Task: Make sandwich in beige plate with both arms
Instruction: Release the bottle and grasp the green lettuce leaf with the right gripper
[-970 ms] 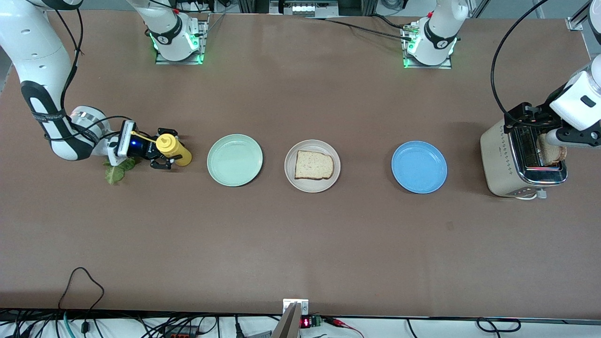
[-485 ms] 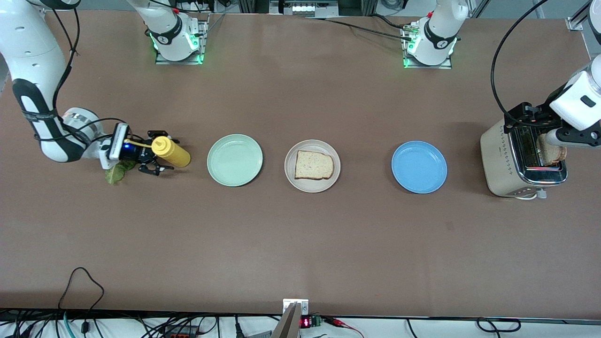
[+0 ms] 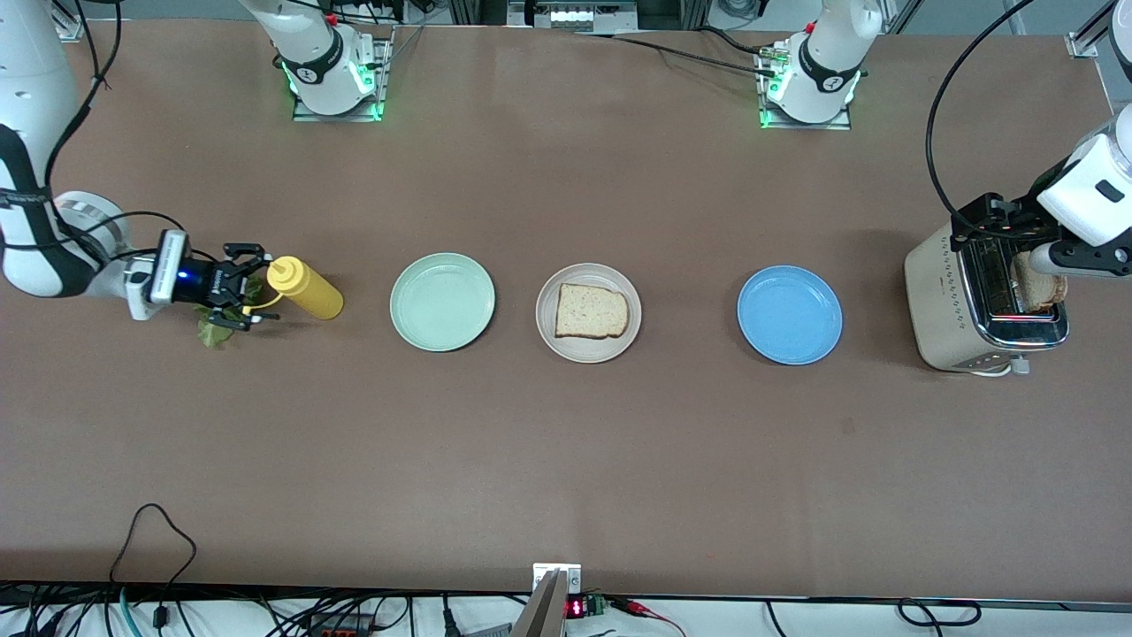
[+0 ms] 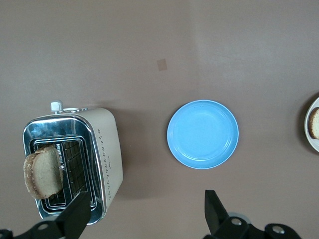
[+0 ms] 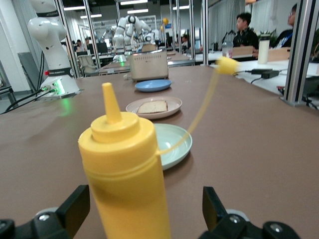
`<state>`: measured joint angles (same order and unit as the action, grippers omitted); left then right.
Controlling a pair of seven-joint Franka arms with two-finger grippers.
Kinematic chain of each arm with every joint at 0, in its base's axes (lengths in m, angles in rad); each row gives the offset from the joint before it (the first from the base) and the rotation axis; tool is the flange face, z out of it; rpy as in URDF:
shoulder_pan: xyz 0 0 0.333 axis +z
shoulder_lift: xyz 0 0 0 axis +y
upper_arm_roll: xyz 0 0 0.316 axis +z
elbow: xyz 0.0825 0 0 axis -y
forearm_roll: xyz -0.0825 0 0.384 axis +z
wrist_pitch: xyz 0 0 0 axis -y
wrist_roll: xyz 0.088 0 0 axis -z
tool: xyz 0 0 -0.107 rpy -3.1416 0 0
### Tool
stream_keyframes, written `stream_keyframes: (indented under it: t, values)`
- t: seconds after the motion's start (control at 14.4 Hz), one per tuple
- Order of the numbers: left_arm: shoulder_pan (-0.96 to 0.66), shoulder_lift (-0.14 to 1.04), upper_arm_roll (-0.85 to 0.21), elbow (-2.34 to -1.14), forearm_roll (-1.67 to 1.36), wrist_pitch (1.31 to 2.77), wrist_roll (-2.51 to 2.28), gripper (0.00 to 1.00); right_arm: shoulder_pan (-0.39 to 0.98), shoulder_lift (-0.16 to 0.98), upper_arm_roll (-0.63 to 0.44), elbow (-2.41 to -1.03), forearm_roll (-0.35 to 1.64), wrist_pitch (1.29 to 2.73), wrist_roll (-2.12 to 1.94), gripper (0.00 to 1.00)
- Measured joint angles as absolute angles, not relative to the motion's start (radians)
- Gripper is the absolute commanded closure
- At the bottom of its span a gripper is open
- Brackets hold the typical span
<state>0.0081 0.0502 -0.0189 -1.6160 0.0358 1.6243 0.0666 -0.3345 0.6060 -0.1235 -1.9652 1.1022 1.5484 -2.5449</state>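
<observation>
Next, I back away, tip down and grab the leaf (image 3: 213, 331) from above, because my right gripper points level at the squeeze bottle (image 3: 308, 287) and the lettuce leaf is under my gripper.
The beige plate (image 3: 588, 341) sits mid-table with one bread slice (image 3: 591, 311) on it; both also show in the right wrist view (image 5: 154, 106). A second bread slice (image 3: 1041, 289) stands in the toaster (image 3: 946, 292), and shows in the left wrist view (image 4: 42, 172). A green lettuce leaf (image 3: 215, 326) lies on the table under my right gripper (image 3: 243, 287). That gripper is open, with a yellow squeeze bottle (image 5: 127, 169) standing ungripped just in front of its fingers. My left gripper (image 3: 1074, 259) is open and empty, high over the toaster (image 4: 107, 149).
A mint green plate (image 3: 442, 302) lies between the bottle (image 3: 305, 288) and the beige plate. A blue plate (image 3: 790, 315) lies between the beige plate and the toaster, and shows in the left wrist view (image 4: 203, 134). The bottle's cap hangs on its tether.
My right gripper has let go of the yellow bottle and drawn back toward the right arm's end of the table. The bottle shifted slightly the same way. The left arm has not moved.
</observation>
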Motion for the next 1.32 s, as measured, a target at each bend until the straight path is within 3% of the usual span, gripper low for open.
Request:
stream_keyframes:
  t: [0.28, 0.83, 1.32]
  values:
    - [0.008, 0.050, -0.018, -1.616, 0.036, 1.624, 0.067, 0.00, -0.335, 0.553, -0.156, -1.938, 1.000, 1.564, -2.427, 0.00]
    - [0.008, 0.050, -0.017, -1.617, 0.036, 1.624, 0.067, 0.00, -0.224, 0.257, -0.156, -1.925, 0.532, 1.843, -1.727, 0.00]
    - [0.008, 0.050, -0.017, -1.617, 0.036, 1.624, 0.067, 0.00, -0.152, 0.260, -0.155, -1.958, 0.212, 1.981, -0.975, 0.00]
